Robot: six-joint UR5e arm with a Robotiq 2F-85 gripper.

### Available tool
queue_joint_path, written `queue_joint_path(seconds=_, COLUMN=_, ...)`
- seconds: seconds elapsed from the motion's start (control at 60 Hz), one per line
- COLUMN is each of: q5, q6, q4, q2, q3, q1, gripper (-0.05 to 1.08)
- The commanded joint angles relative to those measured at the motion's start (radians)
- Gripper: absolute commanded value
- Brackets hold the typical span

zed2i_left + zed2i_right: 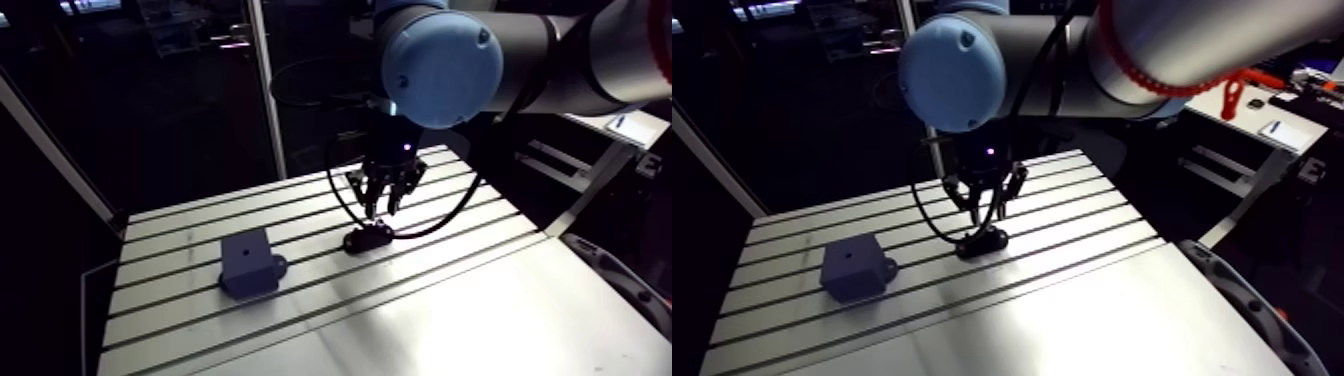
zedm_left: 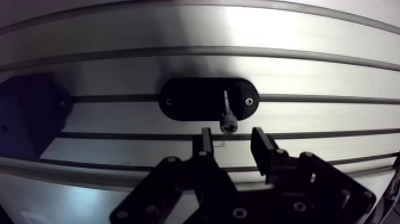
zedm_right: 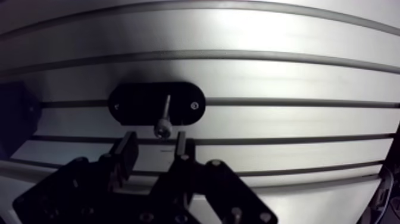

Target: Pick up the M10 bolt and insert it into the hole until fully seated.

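I expect the bolt [image 2: 228,123] to come free and leave the black oval holder in place when I lift, because screws at its ends [image 2: 249,102] fasten that holder down.
A small steel bolt [image 2: 227,116] stands in a black oval holder [image 2: 190,98] on the slotted table, its socket head toward the wrist camera. My gripper [image 2: 232,140] hangs just above it, open, with the bolt head slightly ahead of the gap between the fingertips and nothing held between them. In the arm view the gripper [image 1: 380,205] hovers over the holder [image 1: 368,237]. A dark block [image 1: 247,262] with a hole in its top face sits to the holder's left, apart from it, and its edge shows beside the holder in the wrist view.
The aluminium table [image 1: 440,300] has several long slots running across it. Its front part is a smooth plate. A black cable loops down around the gripper near the holder.
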Motion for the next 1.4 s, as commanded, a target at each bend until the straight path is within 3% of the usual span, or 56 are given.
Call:
queue_joint_path(seconds=0.017, q5=-0.002, q6=0.000, q4=-0.025, q2=0.005, q3=0.003, q1=0.000, gripper=0.53)
queue_joint_path(seconds=1.4, q5=-0.008, q6=0.002, q4=-0.026, q2=0.034, q3=0.007, q1=0.000, gripper=0.53)
